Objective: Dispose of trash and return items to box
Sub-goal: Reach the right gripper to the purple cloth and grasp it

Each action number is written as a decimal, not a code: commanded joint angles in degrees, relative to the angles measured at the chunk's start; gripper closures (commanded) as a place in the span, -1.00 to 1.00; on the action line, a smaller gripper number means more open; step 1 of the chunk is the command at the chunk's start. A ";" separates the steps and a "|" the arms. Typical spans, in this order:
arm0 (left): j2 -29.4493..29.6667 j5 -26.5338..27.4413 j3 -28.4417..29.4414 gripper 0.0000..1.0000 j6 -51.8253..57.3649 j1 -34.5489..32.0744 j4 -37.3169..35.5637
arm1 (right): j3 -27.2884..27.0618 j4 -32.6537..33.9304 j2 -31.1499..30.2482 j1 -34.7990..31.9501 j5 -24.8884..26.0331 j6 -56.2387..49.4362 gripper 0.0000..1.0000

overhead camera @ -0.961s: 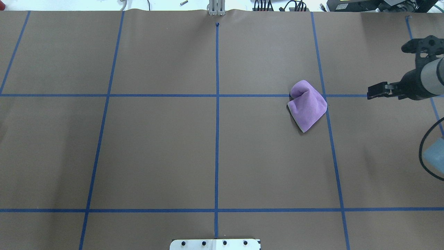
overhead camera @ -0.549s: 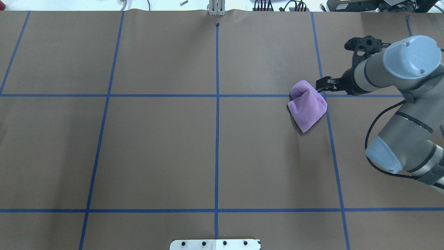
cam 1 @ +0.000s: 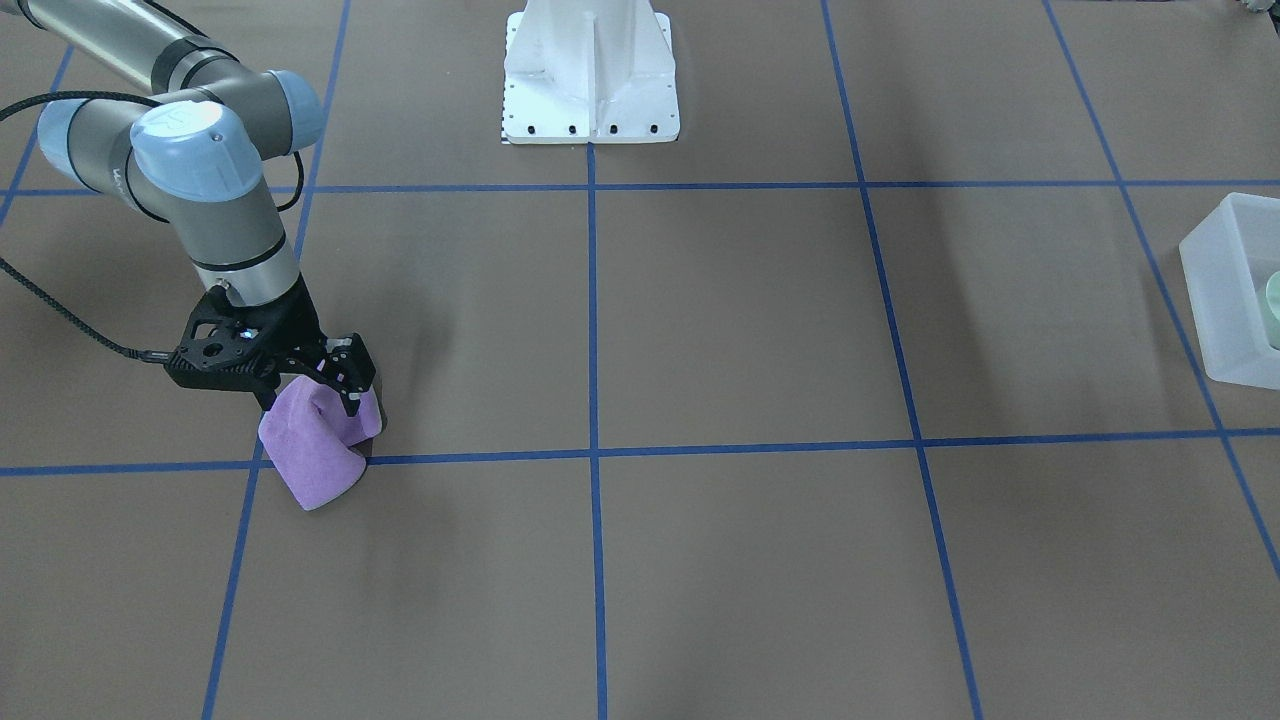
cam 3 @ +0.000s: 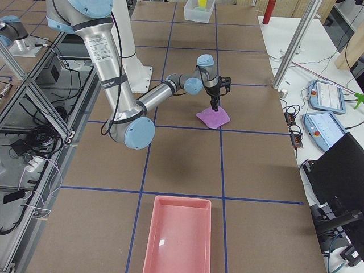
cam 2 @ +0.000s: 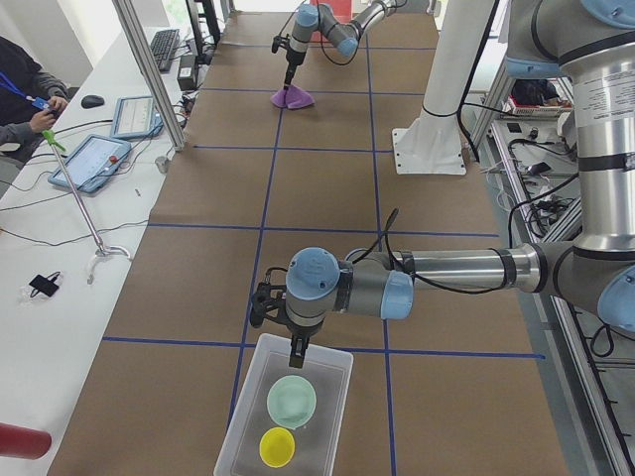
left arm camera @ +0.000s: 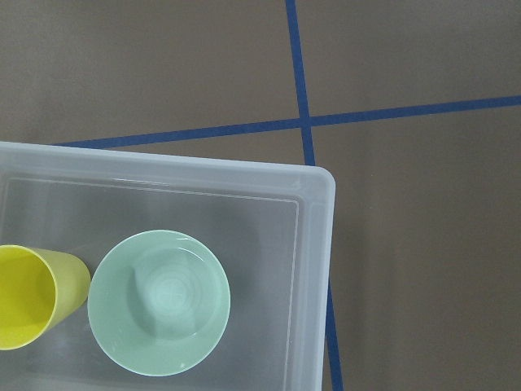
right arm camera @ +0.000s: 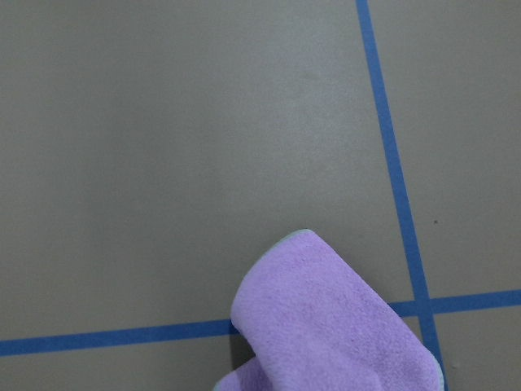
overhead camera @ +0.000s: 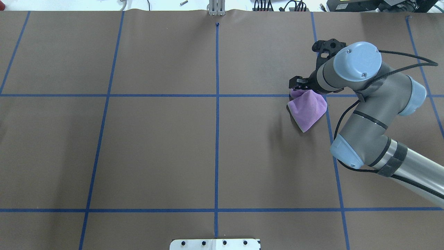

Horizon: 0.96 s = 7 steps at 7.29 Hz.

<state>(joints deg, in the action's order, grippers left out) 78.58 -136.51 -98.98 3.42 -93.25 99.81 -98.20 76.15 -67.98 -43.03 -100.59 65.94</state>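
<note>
Short flaps fan out from the cloth's raised fold (cam 1: 321, 396), so the purple cloth (cam 1: 314, 458) will stay bunched up rather than open out flat when the robot lifts and carries it.
A pale mint-green bowl (left arm camera: 159, 301) sits upright inside the frosted white box (left arm camera: 313, 244), next to a yellow cup (left arm camera: 32, 297). The bowl (cam 2: 292, 401) and box (cam 2: 337, 369) also show in the exterior left view. My left gripper (cam 2: 297, 359) hangs over the box's far end in the exterior left view; I cannot tell whether it is open or shut. A crumpled purple cloth (overhead camera: 308, 109) lies on the table. My right gripper (overhead camera: 298, 85) is down at the cloth's raised fold (cam 1: 315, 460), jaws open around it.
The box (cam 1: 1215, 300) stands at the table's far left end. A pink tray (cam 3: 176, 236) lies at the table's right end. The white robot base (cam 1: 590, 80) stands at the middle back edge. Blue tape lines cross the brown table.
My right arm has swept in from the table's right edge. Its gripper went from well right of the purple cloth to down on the cloth's raised fold. The cloth has not moved.
</note>
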 commanded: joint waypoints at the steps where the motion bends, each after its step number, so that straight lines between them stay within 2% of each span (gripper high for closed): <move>1: 0.00 -0.07 0.02 -0.96 0.01 0.09 0.03 | -0.33 -0.04 -1.27 0.49 1.63 0.68 1.00; 3: 0.00 -0.07 0.10 -0.96 0.01 0.09 0.03 | -0.68 -0.04 -0.84 0.49 1.63 0.68 1.00; 5: 0.00 -0.07 0.10 -0.96 0.10 0.09 0.03 | -5.83 1.44 -1.01 0.40 1.28 0.77 1.00; 6: 0.00 -0.07 0.10 -0.96 0.01 0.18 0.12 | -11.00 7.37 -0.93 0.05 1.10 0.68 1.00; 7: -0.09 -0.07 0.19 -0.96 0.01 0.18 0.03 | -17.14 16.57 -0.66 -1.95 -0.99 -0.45 1.00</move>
<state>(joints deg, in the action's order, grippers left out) 78.55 -136.58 -98.85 3.45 -93.11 99.89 -108.36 83.44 -68.81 -43.30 -99.88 66.40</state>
